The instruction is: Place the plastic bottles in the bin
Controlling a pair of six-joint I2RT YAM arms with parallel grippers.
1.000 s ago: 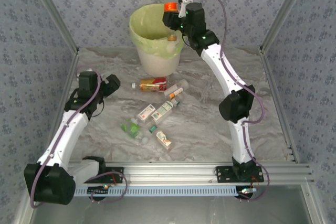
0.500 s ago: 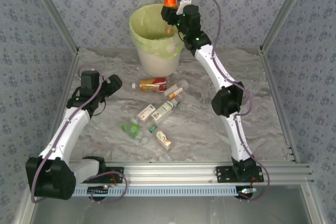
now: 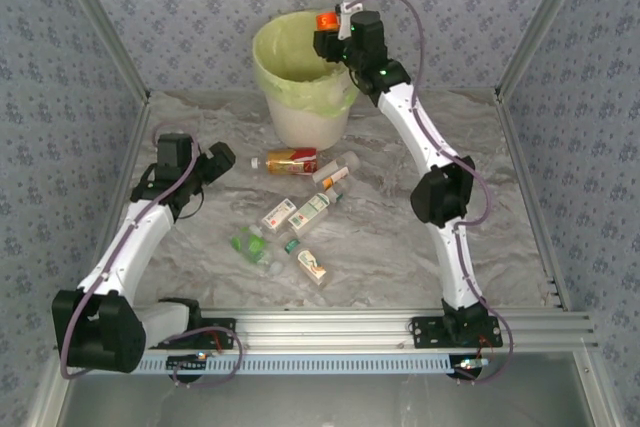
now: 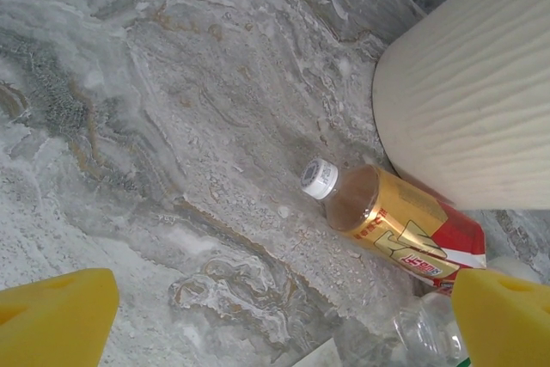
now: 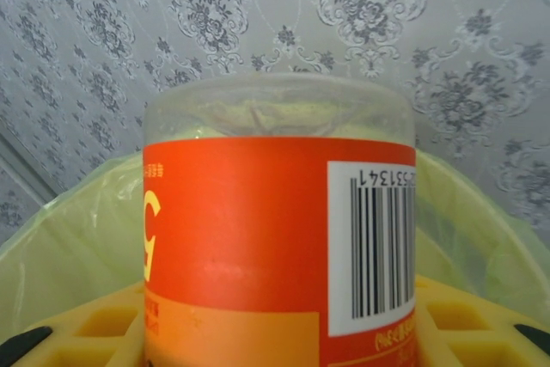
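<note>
The green bottle [image 3: 258,251] lies apart from the other bottles, so the robot's open left gripper should keep moving toward the bottle's green label [image 3: 250,242] until its fingers close around it.
The bin [image 3: 310,122] is a white bucket lined with a yellow-green bag and stands at the back of the table. My right gripper [image 3: 328,35] hangs over its far right rim, shut on an orange-labelled clear bottle [image 3: 326,21]. In the right wrist view that bottle [image 5: 275,229] stands between the yellow fingers [image 5: 481,324], with the bag [image 5: 69,229] behind it. My left gripper [image 3: 222,157] is open, low and left of the gold-and-red bottle [image 3: 290,159]. In the left wrist view this white-capped bottle [image 4: 395,225] lies against the bin's wall [image 4: 473,100], ahead of the gripper [image 4: 279,324].
Several more bottles lie loose mid-table: a clear one [image 3: 338,169], two white-labelled ones [image 3: 278,215] [image 3: 310,209], a green one [image 3: 250,244] and one nearest the front [image 3: 312,265]. Patterned walls close in the table on three sides. A metal rail [image 3: 330,322] runs along the front.
My right gripper has dipped a little with the orange bottle at the bin's rim, and the bin has shifted slightly to the right. The left arm has crept slightly forward.
</note>
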